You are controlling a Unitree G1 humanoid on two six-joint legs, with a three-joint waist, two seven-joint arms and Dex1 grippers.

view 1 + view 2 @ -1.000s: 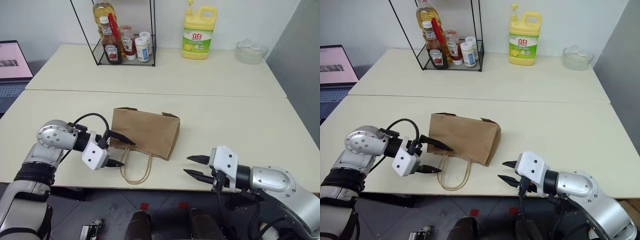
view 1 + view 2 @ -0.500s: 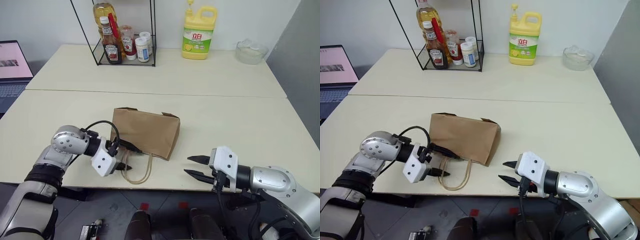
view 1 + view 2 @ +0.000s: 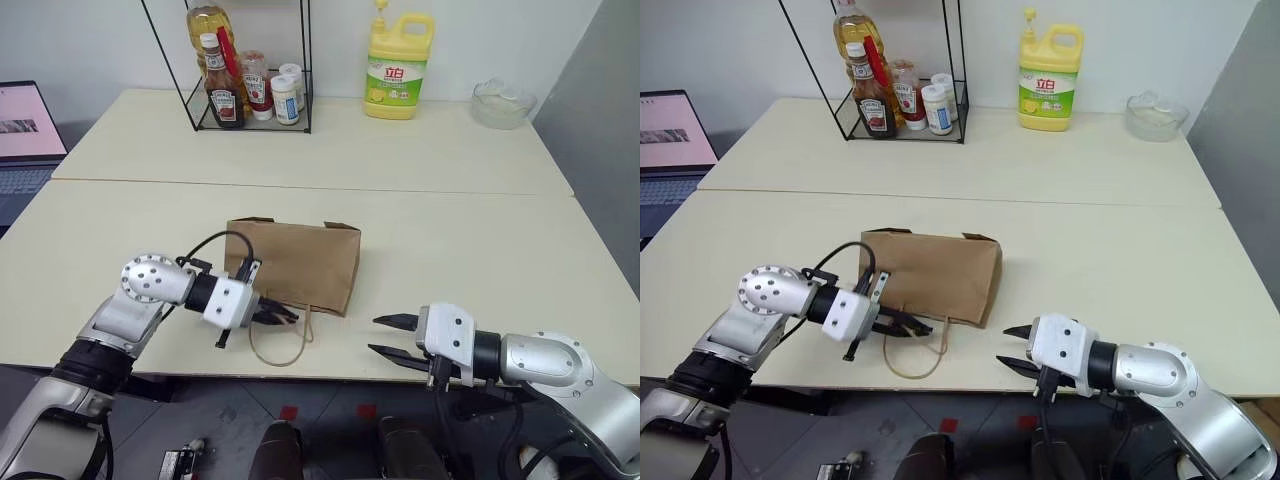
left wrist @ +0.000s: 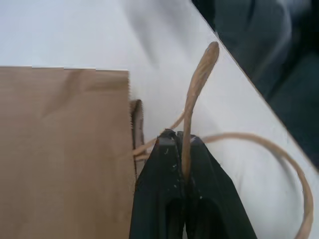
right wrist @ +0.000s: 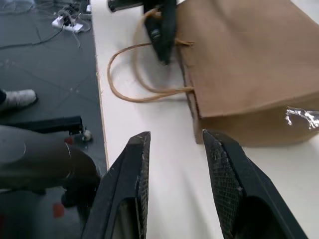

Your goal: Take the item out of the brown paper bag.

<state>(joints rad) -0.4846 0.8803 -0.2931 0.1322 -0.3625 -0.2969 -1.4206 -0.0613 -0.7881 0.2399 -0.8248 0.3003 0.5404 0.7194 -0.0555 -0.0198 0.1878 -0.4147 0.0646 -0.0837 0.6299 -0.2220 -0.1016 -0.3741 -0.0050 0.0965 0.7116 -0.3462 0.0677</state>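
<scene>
I can see two separate cord handles (image 3: 306, 334) looping from the bag's opening, so the brown paper bag (image 3: 306, 262) will open up wide when I pull them apart.
The brown paper bag (image 3: 295, 265) lies on its side near the table's front edge, its mouth facing the front. Two cord handles (image 3: 280, 345) loop out from the mouth onto the table. My left gripper (image 3: 283, 316) is at the mouth, shut on one cord handle (image 4: 197, 79), which stands up pinched between the black fingers (image 4: 164, 199). The right wrist view shows the same grip (image 5: 162, 30). My right gripper (image 3: 390, 336) stands open and empty to the right of the bag, by the front edge. The item is hidden inside the bag.
At the back of the far table stand a wire rack with sauce bottles (image 3: 245, 80), a yellow detergent jug (image 3: 397, 65) and a glass bowl (image 3: 503, 102). A laptop (image 3: 25, 125) sits at the far left. The table edge (image 3: 330, 378) runs just below both grippers.
My left gripper moved right to the bag's mouth, rolled over and shut on a cord handle. The bag's front edge shifted a little. The right gripper stayed in place.
</scene>
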